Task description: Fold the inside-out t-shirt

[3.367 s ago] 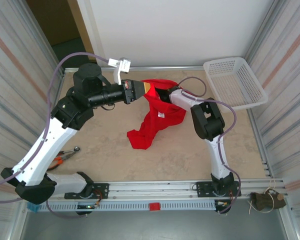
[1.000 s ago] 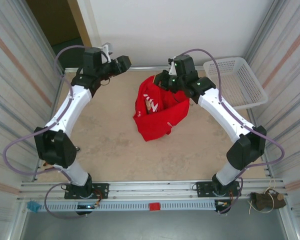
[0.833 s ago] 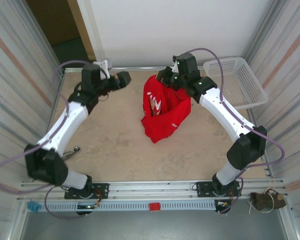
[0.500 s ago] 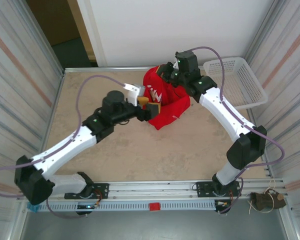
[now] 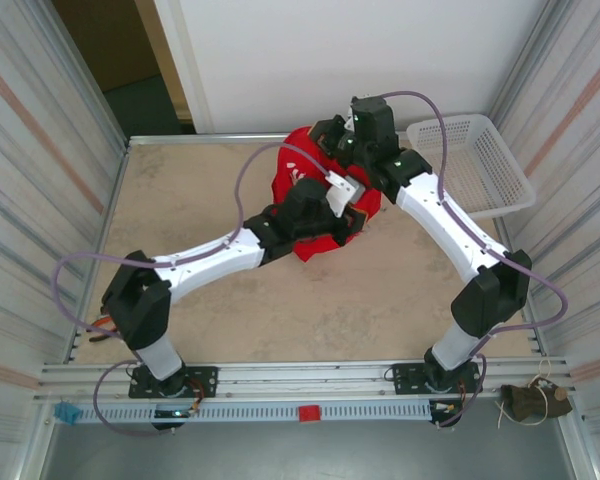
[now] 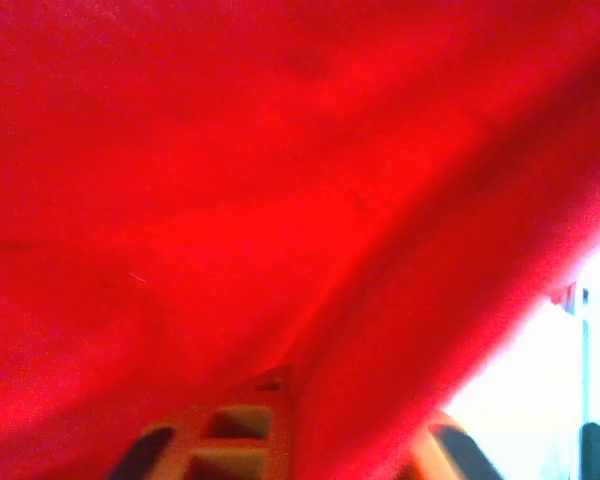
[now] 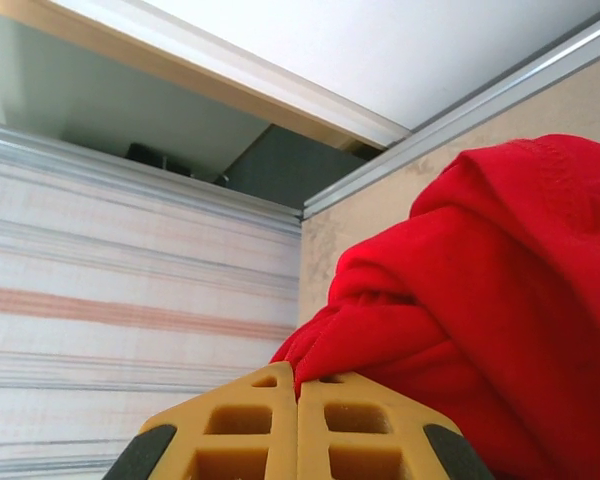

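The bunched t-shirt (image 5: 292, 168) has my left gripper reaching across it, past my right gripper, so my left gripper should move back to its own side (image 5: 245, 165) and spread the t-shirt out.
The inside-out t-shirt (image 5: 292, 165) is a bright red bundle hanging near the back middle of the table, with a white print showing on its left face. My right gripper (image 5: 332, 140) is shut on its top edge and holds it up. In the right wrist view, the tan fingers (image 7: 250, 420) pinch a red fold (image 7: 480, 300). My left gripper (image 5: 352, 207) is pushed into the lower right of the cloth. In the left wrist view, its jaws are nearly shut (image 6: 320, 440), with red cloth (image 6: 280, 200) draped between and over them.
A white mesh basket (image 5: 470, 165) sits at the back right corner. An orange-handled tool (image 5: 98, 322) peeks out beside the left arm's elbow at the left edge. Striped walls close in both sides. Bare beige tabletop (image 5: 340, 310) lies in front of the shirt.
My left arm has moved down and to the right from beside the shirt's left side and pushed its gripper into the cloth. The right gripper kept hold and lifted the shirt well up.
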`<control>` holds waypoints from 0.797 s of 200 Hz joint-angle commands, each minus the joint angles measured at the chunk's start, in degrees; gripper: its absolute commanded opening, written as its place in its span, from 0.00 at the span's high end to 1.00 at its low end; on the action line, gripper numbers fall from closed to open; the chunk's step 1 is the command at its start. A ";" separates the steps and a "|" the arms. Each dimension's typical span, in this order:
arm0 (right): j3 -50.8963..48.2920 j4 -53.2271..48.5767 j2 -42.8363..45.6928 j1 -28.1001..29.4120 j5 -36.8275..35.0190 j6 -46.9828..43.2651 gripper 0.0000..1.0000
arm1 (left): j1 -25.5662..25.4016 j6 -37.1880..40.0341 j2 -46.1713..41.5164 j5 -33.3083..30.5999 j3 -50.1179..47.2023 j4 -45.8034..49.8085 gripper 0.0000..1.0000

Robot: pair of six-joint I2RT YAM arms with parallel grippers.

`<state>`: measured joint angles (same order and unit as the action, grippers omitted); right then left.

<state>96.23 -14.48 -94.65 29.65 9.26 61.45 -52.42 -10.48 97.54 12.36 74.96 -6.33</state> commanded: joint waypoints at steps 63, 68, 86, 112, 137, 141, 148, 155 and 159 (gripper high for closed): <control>6.80 4.14 1.43 -5.55 4.36 3.18 1.00 | -2.47 2.07 -3.86 -5.90 -14.82 6.70 0.69; 7.06 3.70 1.61 -5.84 4.87 2.75 1.00 | -2.09 1.54 -6.25 -5.99 -16.26 6.38 0.56; 10.00 -0.71 1.57 -6.42 6.24 -1.60 1.00 | -0.65 -0.99 -16.67 -7.14 -19.75 6.05 0.32; 21.18 -11.78 -1.82 -6.89 11.37 -10.39 1.00 | 5.79 -4.70 -29.30 -5.54 -18.95 6.68 0.18; 28.79 -19.42 -3.33 -5.82 11.80 -16.12 1.00 | 14.52 -5.75 -30.53 -2.96 -11.65 8.67 0.15; 29.69 -20.10 -3.40 -5.56 11.53 -16.76 1.00 | 15.31 -5.34 -29.92 -2.80 -10.19 8.94 0.15; 31.26 -21.39 -3.52 -4.93 10.84 -17.71 1.00 | 16.22 -4.57 -28.51 -2.70 -7.43 9.20 0.15; 32.46 -22.34 -3.66 -4.34 10.13 -18.33 1.00 | 16.63 -3.83 -26.89 -2.32 -4.90 9.04 0.14; 32.95 -22.61 -3.78 -4.01 9.75 -18.55 1.00 | 16.68 -3.41 -25.82 -1.95 -3.50 8.94 0.14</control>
<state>124.40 -31.42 -97.73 23.68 18.31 49.60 -36.84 -14.44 66.85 7.86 65.39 1.37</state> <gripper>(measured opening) 0.043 0.854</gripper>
